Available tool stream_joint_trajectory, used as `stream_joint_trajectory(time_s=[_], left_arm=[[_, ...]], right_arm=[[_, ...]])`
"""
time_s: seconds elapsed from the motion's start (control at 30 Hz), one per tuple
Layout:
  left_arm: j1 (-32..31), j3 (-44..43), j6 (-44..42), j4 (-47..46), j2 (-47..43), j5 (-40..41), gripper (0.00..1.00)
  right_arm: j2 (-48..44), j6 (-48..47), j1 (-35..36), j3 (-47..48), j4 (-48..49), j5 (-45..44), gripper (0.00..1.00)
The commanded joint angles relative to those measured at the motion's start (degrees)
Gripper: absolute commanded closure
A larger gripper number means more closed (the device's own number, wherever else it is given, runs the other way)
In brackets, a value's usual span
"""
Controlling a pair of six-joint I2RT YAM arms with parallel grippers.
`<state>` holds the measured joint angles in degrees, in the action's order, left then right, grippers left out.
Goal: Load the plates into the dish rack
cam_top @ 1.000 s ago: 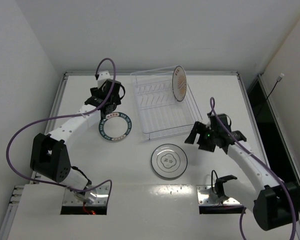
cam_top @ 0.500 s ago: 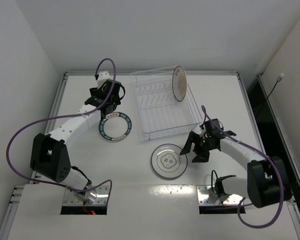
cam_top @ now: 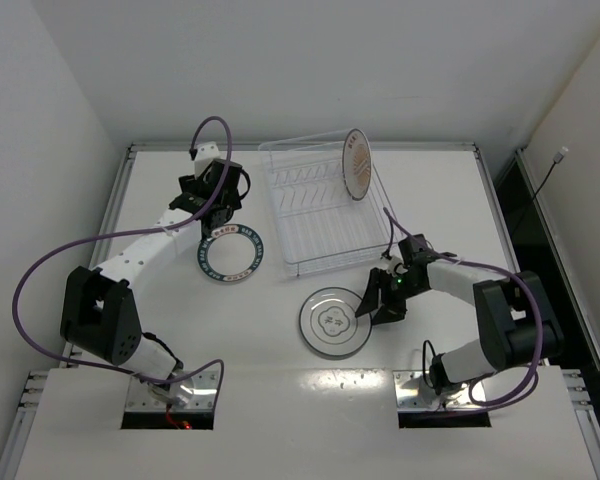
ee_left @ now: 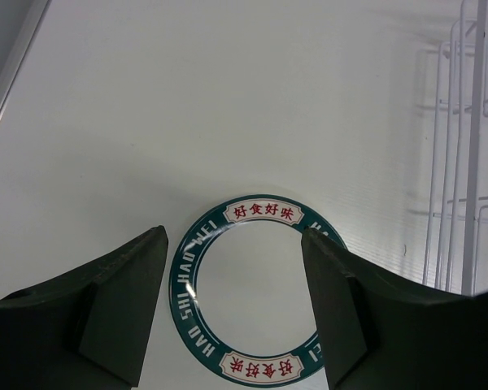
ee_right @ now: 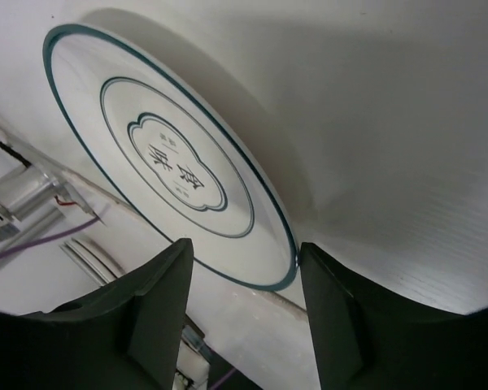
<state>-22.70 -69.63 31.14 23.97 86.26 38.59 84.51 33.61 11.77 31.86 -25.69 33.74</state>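
Note:
The greyish plate's rim (ee_right: 292, 257) is right up against a finger. Next, I come in lower with my right gripper and grip the plate's edge (cam_top: 369, 329) between its fingers before I lift.
The dish rack (cam_top: 330, 215) stands at the back middle, and a plate with an orange sunburst (cam_top: 356, 166) stands upright in its far right corner. A teal-rimmed plate (cam_top: 228, 253) lies flat left of the rack. My left gripper (cam_top: 215, 215) hovers open above this plate's far edge, with the teal rim (ee_left: 264, 211) showing between its fingers (ee_left: 130, 301). A greyish plate (cam_top: 333, 323) lies flat in front of the rack. My right gripper (cam_top: 372, 305) is low at its right edge, open, jaws either side of the rim (ee_right: 289, 256); one finger (ee_right: 342, 317) is right at the rim.
The rack's wires (ee_left: 464, 162) run along the right of the left wrist view. A raised rail (cam_top: 120, 200) borders the table's left side. A black clamp (cam_top: 445, 365) sits by the right arm's base, and purple cables loop off both arms.
My right arm has swung left and down to the greyish plate's right edge, and its jaws have narrowed. The left arm and the teal-rimmed plate have not moved.

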Motion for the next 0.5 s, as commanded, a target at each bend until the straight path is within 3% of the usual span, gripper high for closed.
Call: stream_joint_trajectory(time_s=[0.0,0.27,0.4,0.47], left_arm=[[0.02,-1.65,0.59,-0.68,-1.18,0.87,0.36],[0.02,-1.65,0.59,-0.15,-1.18,0.87,0.36],[0.02,-1.65,0.59,-0.15,-1.18,0.87,0.36],[0.02,-1.65,0.59,-0.15,-1.18,1.4,0.36]], right_arm=[[1.88,-2.14,0.27,1.81,2.23,3.17,0.56],[1.89,-3.19,0.27,2.33,1.62,3.18,0.88],[2.41,-4.33,0.89,2.86,1.08,2.04,0.92],[1.8,-4.34,0.89,2.86,-0.75,0.9,0.81]])
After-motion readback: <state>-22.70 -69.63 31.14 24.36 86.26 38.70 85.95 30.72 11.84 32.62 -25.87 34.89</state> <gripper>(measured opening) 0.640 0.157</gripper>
